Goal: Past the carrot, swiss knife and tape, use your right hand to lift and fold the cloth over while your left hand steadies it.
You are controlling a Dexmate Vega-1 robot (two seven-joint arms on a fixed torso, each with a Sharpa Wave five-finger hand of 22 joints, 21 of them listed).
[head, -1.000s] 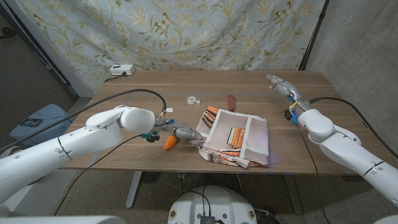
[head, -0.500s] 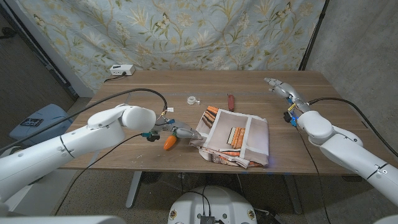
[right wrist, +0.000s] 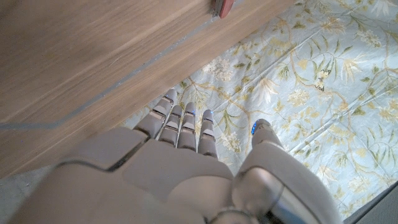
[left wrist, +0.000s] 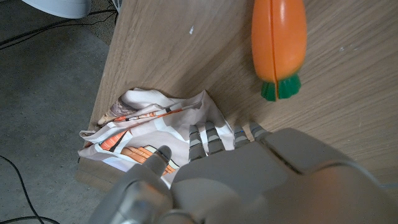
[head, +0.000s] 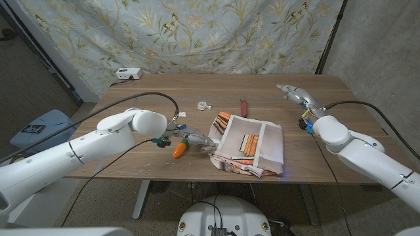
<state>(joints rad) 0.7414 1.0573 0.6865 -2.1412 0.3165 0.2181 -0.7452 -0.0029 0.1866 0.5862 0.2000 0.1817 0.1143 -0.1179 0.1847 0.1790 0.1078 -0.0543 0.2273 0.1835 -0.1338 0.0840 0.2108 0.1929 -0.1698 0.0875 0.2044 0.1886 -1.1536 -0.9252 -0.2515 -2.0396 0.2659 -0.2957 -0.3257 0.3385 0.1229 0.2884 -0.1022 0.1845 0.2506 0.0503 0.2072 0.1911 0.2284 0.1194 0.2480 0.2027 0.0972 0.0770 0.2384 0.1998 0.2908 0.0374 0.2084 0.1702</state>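
The cloth's front edge (head: 244, 168) is floppy and wrinkled, so I expect the cloth's far corner (head: 279, 124) to drag drooping pleats over the orange stripes when I fold it over.
A white cloth (head: 251, 145) with orange stripes lies crumpled near the table's front edge, and shows bunched in the left wrist view (left wrist: 144, 124). My left hand (head: 193, 139) reaches its left edge, fingers stretched out and touching the fabric, nothing clasped. An orange carrot (head: 179, 150) lies just under that wrist, also the carrot (left wrist: 278, 42). Behind the cloth lie a red swiss knife (head: 243, 107) and a small tape roll (head: 203, 105). My right hand (head: 295, 94) hangs open above the table's far right, well away from the cloth.
A white box (head: 128, 74) sits at the table's back left corner. A floral backdrop (head: 197, 33) hangs behind. A black cable (head: 151, 96) loops over the left arm. The wooden table (head: 164, 88) ends just in front of the cloth.
My left hand has slid a little to the right, its fingertips now at the cloth's edge. My right hand has shifted slightly leftward while staying raised.
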